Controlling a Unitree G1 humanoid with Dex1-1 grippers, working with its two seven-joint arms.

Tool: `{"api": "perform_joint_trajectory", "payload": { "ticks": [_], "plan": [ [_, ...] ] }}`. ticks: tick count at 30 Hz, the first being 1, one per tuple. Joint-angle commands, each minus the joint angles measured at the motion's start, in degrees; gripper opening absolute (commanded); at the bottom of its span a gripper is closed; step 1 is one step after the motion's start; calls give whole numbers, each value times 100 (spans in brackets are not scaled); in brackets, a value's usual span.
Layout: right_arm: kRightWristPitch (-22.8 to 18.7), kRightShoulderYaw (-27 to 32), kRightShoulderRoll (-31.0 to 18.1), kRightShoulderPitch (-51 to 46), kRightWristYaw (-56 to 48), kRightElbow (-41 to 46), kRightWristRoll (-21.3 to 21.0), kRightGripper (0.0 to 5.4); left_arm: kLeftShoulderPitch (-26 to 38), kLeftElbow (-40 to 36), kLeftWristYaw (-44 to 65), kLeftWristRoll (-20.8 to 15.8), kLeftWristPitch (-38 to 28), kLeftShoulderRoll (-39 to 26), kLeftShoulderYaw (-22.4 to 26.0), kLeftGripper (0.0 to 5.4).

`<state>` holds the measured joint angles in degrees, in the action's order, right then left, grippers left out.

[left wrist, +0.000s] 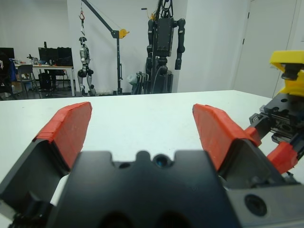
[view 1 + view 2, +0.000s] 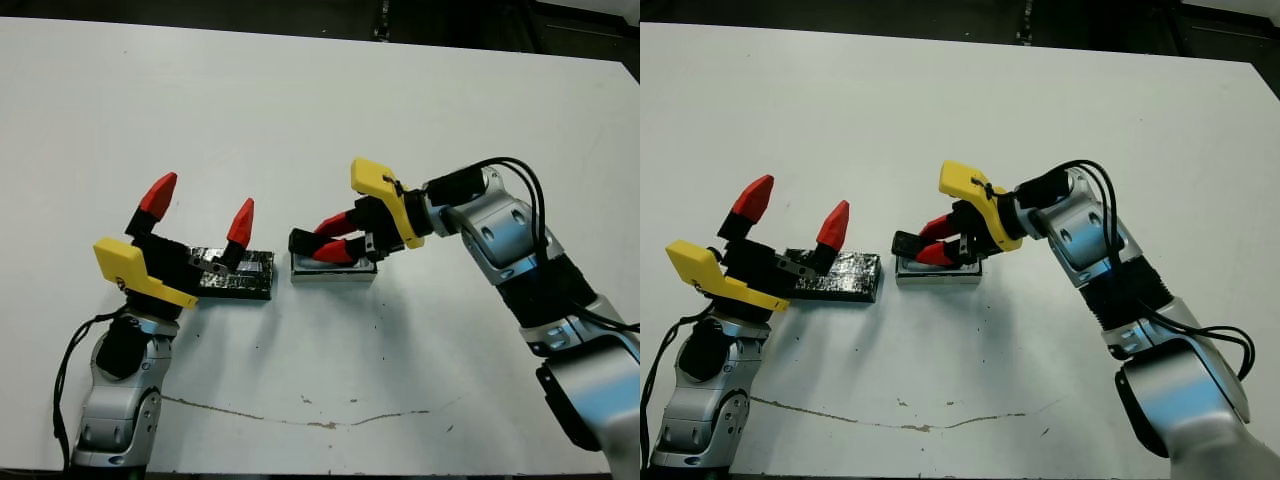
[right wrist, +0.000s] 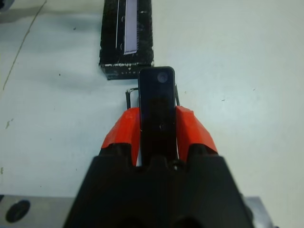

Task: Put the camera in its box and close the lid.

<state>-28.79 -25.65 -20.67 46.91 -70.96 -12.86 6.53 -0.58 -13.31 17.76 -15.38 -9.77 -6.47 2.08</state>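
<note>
The lid's black sides (image 2: pixel 238 294) are as tall as the box, so the lid will cover up the box's pale sides when the robot lowers it.
The black camera (image 3: pixel 156 107) is held between the red fingers of my right gripper (image 2: pixel 336 240), which is shut on it. It hangs just over the small box (image 2: pixel 333 272) near the table's middle, its free end (image 2: pixel 300 240) sticking out past the box's left side. The crinkly black lid (image 2: pixel 236 273) with its pale strip (image 3: pixel 130 28) lies flat just left of the box. My left gripper (image 2: pixel 201 205) stands open over the lid's left end, fingers pointing up and away, nothing between them. Only a thin part of the box's rim (image 3: pixel 128 93) shows under the camera in the right wrist view.
The white table (image 2: pixel 330 110) stretches far behind both grippers. A thin dark crack or scratch (image 2: pixel 300 418) runs along the near part. In the left wrist view, robot stands and a desk (image 1: pixel 47 66) show beyond the table, and my right gripper (image 1: pixel 280 137) shows at the side.
</note>
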Motion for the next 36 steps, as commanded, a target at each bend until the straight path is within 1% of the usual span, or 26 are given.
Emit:
{"api": "perform_joint_trajectory", "payload": {
  "ticks": [1, 3, 6, 14, 17, 24, 32, 36],
  "plan": [
    [-63, 19, -162, -116, -8, 82, -33, 167, -70, 60, 35, -4, -61, 6, -1, 540],
    [-185, 22, -198, -127, -27, 77, -21, 167, -76, 38, 15, -10, -26, 7, 1, 540],
    [-294, -36, -289, -139, 18, 159, -111, 167, -77, 32, 19, -16, -20, 0, 3, 540],
    [-391, -58, -460, -183, -6, 102, -141, 167, -78, 43, 13, -28, -38, 14, 11, 540],
    [-197, 40, -535, -272, 30, 126, -129, 167, -81, 72, 39, -32, -86, 9, 17, 540],
    [24, 79, -690, -276, -33, -4, -193, 167, -98, 59, 38, -40, -75, 16, 15, 540],
    [-70, -54, -709, -259, -60, -50, -274, 167, -94, 78, 30, 12, -117, 6, 12, 540],
    [123, -130, -707, -232, -104, -145, -323, 167, -103, 68, 41, -26, -94, -5, 19, 540]
  ]
}}
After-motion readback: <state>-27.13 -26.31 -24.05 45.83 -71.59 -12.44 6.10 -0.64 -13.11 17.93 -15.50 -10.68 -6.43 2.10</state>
